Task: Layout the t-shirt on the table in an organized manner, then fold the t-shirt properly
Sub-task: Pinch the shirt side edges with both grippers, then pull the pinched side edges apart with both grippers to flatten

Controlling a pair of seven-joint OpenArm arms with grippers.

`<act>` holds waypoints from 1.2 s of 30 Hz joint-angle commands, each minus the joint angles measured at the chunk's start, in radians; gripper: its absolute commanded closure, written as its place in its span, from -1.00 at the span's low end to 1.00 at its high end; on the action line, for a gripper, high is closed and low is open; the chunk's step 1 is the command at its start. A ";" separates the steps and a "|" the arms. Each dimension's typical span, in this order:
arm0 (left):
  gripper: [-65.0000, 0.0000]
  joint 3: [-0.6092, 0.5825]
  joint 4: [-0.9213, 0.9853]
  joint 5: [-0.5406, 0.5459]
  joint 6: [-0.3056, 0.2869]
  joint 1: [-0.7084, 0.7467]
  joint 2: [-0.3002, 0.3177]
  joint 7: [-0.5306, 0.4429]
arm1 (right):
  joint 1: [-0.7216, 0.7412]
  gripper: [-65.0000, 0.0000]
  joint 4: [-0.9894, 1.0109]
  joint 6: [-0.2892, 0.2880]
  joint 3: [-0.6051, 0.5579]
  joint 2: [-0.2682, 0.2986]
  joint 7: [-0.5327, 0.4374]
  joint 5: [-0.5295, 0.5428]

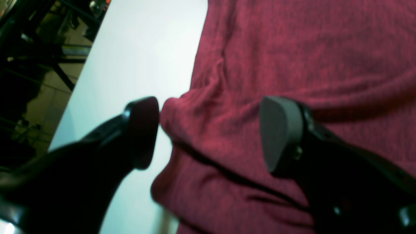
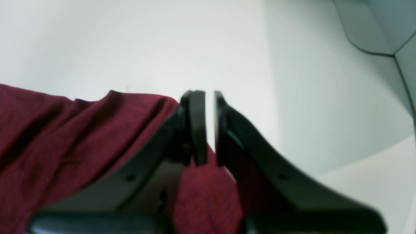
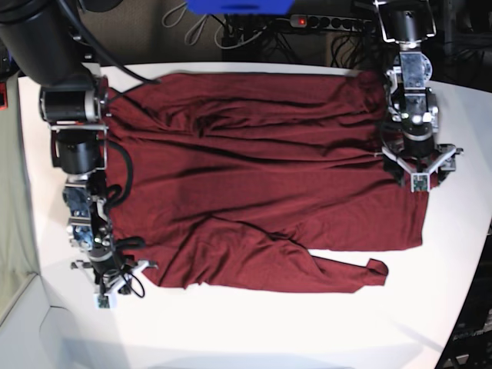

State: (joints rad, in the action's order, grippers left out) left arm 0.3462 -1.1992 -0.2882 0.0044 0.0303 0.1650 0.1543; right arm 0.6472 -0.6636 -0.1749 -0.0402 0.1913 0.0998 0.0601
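My left gripper should grab the t-shirt's side edge and move it outward, because the t-shirt's lower edge bends inward with a gap (image 3: 350, 255) beside the corner (image 3: 416, 239), above the t-shirt's lower flap.
The maroon t-shirt (image 3: 254, 169) lies spread across the white table (image 3: 269, 330), with wrinkles and a rumpled lower hem. My left gripper (image 3: 419, 181) is at the shirt's right edge. In the left wrist view it (image 1: 209, 130) stands open, with a raised fold of the t-shirt (image 1: 308, 48) between its pads and bare table (image 1: 139, 48) to the left. My right gripper (image 3: 104, 296) is by the shirt's lower left corner. Its jaws (image 2: 209, 97) stand a narrow slit apart and white table (image 2: 130, 42) shows through. The t-shirt (image 2: 65, 136) lies under and left of its fingers.
A power strip (image 3: 323, 21) with cables and a blue object (image 3: 238, 6) sit beyond the table's far edge. Dark metal frames (image 1: 32, 65) stand off the table's side. The curved table edge and grey floor (image 2: 373, 22) show at the right wrist view's top right.
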 commanded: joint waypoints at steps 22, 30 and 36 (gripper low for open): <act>-0.45 -0.002 -0.008 -0.004 -0.010 -0.232 -0.006 0.004 | -0.166 1.00 -0.183 0.010 0.004 -0.011 0.056 0.005; -0.45 -0.034 0.204 -0.009 -0.010 -0.307 0.000 0.000 | -0.163 1.00 -0.114 0.010 0.003 0.001 0.050 0.004; -0.45 -0.103 0.256 -0.007 -0.010 -0.318 0.001 -0.003 | -0.131 1.00 -0.015 0.010 0.003 0.032 0.039 0.005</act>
State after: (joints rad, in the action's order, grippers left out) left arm 0.2436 -0.9295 -0.2924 -0.0113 -0.2638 0.1555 0.1719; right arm 0.4953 -0.6712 -0.1680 -0.0410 0.2085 0.1322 0.0681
